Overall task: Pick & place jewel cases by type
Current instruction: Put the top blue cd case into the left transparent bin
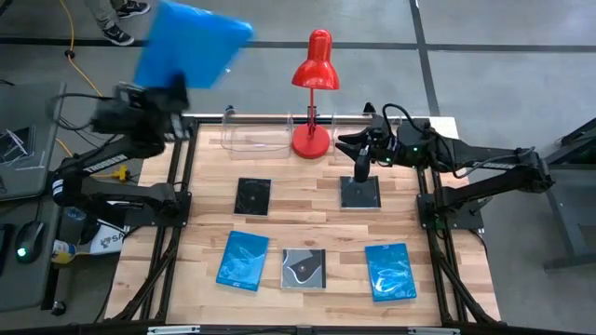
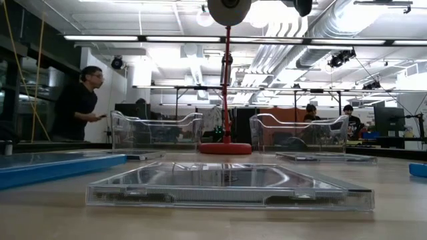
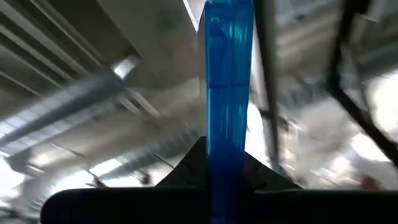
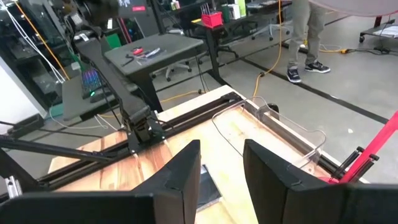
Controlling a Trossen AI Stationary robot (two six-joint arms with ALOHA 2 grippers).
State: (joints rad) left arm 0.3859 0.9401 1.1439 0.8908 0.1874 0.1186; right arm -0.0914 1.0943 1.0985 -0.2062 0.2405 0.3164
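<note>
Next, I swing the plain blue case [image 1: 193, 42] outward over the table with my left gripper and point it down at the nearer clear tray [image 1: 254, 138], because it stands up above my left gripper's fingers.
My left gripper [image 1: 173, 91] is raised high over the table's far left corner, shut on a plain blue jewel case [image 1: 191, 42]. In the left wrist view that case [image 3: 228, 93] shows edge-on. My right gripper [image 1: 361, 170] stands open above the far edge of a black jewel case [image 1: 359, 193] that lies flat on the table. Another black case [image 1: 252, 196] lies mid-table. Two patterned blue cases [image 1: 243, 261] [image 1: 389, 272] and a dark grey case with a white swirl [image 1: 304, 269] lie flat in the near row. My left gripper pinches the plain blue case between its two fingers [image 3: 186, 177] at the case's lower edge [image 3: 227, 167]. The fingers point slanting upward, so the case stands up above them. It is lifted well clear of the table.
A red desk lamp [image 1: 313, 102] stands at the far middle between two clear plastic trays [image 1: 258, 138] [image 2: 300, 133]. A person [image 2: 80, 103] stands beyond the table's far left. Bare wood [image 1: 307, 200] lies between the two black cases.
</note>
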